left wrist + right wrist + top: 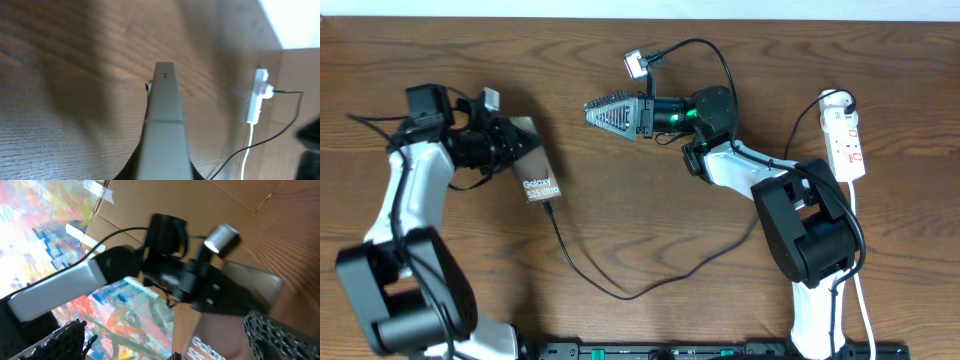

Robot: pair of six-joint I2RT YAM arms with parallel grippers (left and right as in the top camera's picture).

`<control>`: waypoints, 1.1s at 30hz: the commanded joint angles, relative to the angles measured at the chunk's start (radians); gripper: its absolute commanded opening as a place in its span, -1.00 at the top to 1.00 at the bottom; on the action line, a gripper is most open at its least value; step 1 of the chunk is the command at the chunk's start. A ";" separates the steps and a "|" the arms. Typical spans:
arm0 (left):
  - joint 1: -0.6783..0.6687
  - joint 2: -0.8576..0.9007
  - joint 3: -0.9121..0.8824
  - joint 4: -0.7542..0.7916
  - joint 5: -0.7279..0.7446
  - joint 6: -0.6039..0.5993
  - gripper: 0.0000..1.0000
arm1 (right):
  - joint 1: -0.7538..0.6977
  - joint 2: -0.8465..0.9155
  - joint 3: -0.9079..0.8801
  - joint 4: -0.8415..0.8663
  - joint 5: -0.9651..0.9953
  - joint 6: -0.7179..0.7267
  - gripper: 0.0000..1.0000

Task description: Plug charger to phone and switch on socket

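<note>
My left gripper should keep lowering the phone, with the charger's plug in the phone's lower edge, until it touches the clear table, and then let go.
My left gripper is shut on the phone, a brown-black slab with white "Galaxy S25 Ultra" lettering, held tilted above the table at the left. The left wrist view shows the phone edge-on. The charger's black cable runs from the phone's lower edge, where its plug tip touches, across the table to the socket, a white power strip with red markings at the far right. The socket also shows in the left wrist view. My right gripper is open and empty, higher than the phone and to its right. The right wrist view shows the phone ahead.
The strip's white cord runs down the right side past the right arm's base. The black cable loops over the table's front middle. A cardboard wall stands beyond the left arm.
</note>
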 commanded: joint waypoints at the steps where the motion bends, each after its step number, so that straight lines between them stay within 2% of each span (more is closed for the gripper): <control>1: -0.009 0.079 0.010 -0.002 0.010 0.021 0.85 | -0.005 -0.002 0.018 0.002 0.000 -0.021 -0.99; 21: -0.009 0.305 0.010 0.032 -0.032 0.021 0.85 | -0.005 -0.002 0.018 0.002 -0.003 -0.024 -0.98; 28: -0.009 0.305 0.010 0.035 -0.209 0.021 0.85 | -0.005 -0.002 0.018 0.002 -0.003 -0.024 -0.99; 33: -0.009 0.305 0.010 0.068 -0.228 0.021 0.86 | -0.005 -0.002 0.018 0.002 -0.003 -0.031 -0.98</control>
